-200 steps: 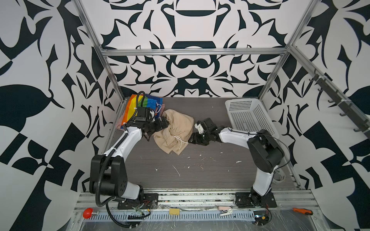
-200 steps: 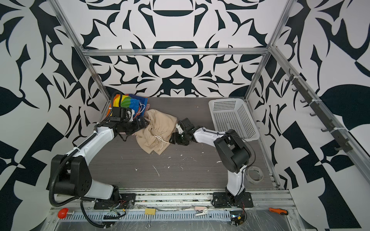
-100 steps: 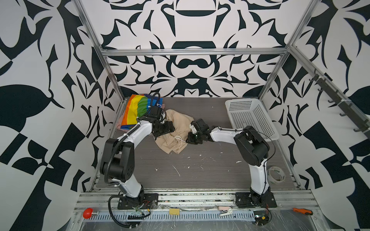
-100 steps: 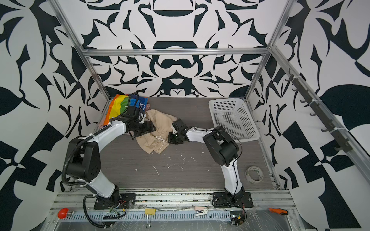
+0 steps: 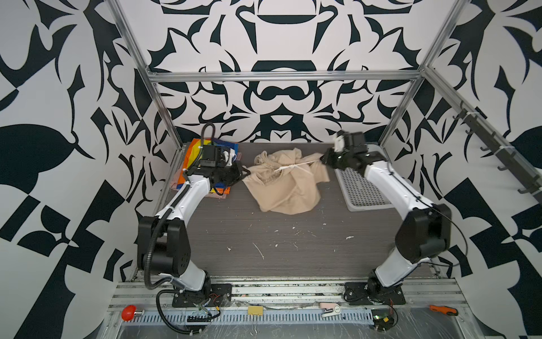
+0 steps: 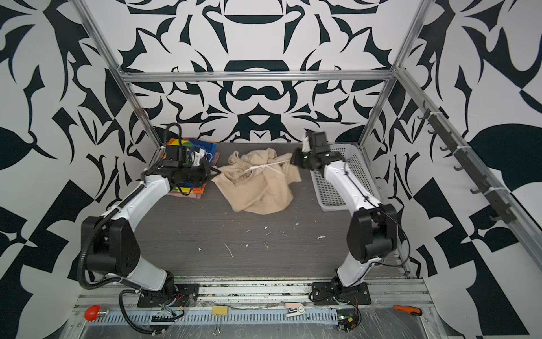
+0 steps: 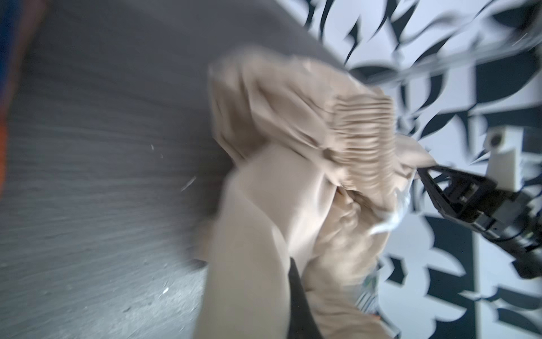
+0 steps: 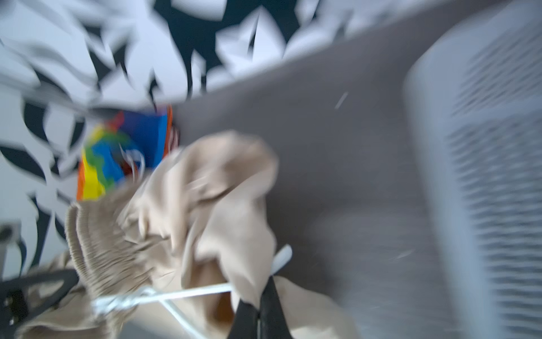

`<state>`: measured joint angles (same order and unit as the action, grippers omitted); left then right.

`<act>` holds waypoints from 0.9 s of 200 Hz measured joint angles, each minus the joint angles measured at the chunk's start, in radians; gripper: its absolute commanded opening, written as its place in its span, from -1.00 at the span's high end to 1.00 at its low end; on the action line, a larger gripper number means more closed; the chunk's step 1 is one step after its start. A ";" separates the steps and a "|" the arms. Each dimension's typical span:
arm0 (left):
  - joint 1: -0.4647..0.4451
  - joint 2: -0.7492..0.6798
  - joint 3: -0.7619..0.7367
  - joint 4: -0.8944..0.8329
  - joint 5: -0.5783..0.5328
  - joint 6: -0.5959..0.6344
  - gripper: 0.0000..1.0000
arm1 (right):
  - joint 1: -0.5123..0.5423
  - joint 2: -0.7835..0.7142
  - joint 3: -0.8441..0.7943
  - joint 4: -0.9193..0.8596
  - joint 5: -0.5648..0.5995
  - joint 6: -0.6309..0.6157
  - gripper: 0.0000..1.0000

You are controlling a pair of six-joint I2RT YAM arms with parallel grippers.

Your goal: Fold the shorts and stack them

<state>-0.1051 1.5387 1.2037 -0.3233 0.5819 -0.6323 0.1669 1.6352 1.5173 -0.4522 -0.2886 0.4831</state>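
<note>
I see the waistband (image 5: 272, 176) bunched up amid the beige shorts, so I should put them down and have my right gripper pull their front hem (image 5: 296, 210) out flat.
The beige shorts (image 5: 286, 185) (image 6: 259, 187) hang bunched between both grippers at mid-table, lower part resting on the surface. My left gripper (image 5: 245, 173) (image 6: 213, 175) is shut on their left edge; the cloth (image 7: 293, 176) wraps its dark finger (image 7: 299, 293). My right gripper (image 5: 324, 160) (image 6: 294, 160) (image 8: 258, 305) is shut on their right edge (image 8: 223, 190), with the white drawstring (image 8: 190, 293) taut beside it. The rainbow-striped shorts (image 5: 195, 149) (image 6: 187, 143) (image 8: 111, 158) lie at the back left on salmon-pink shorts (image 5: 177, 183) (image 6: 192, 193).
A white perforated basket (image 5: 362, 189) (image 6: 333, 187) (image 8: 484, 176) stands at the back right, partly under my right arm. Small white scraps (image 5: 258, 249) dot the grey table. A red button (image 5: 129, 312), binder clip (image 5: 253, 311) and orange screwdriver (image 5: 440, 309) sit on the front rail.
Both grippers closed on the beige shorts and pulled apart, the right one far to the right and back. The shorts rose and spread between them, shifting right.
</note>
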 measured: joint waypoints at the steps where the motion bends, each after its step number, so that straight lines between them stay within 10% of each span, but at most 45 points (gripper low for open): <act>1: 0.003 0.000 -0.002 0.003 0.002 -0.002 0.67 | -0.007 -0.003 0.005 -0.003 0.002 -0.004 1.00; 37: 0.075 0.060 -0.112 0.175 0.107 -0.130 0.46 | -0.044 0.040 0.043 -0.077 0.022 -0.074 0.99; 56: 0.079 0.113 -0.205 0.239 0.133 -0.196 0.42 | -0.041 0.119 0.027 -0.108 0.024 -0.085 0.52; 121: 0.077 0.089 -0.290 0.233 0.137 -0.210 -1.00 | -0.024 0.116 -0.054 -0.164 0.042 -0.120 -0.24; 180: -0.158 0.169 0.108 -0.103 -0.069 0.092 -0.99 | 0.121 -0.079 -0.283 -0.109 0.057 -0.092 -0.36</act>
<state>-0.2626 1.7073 1.3121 -0.4259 0.5125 -0.5404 0.2882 1.5558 1.2346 -0.5613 -0.2314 0.3908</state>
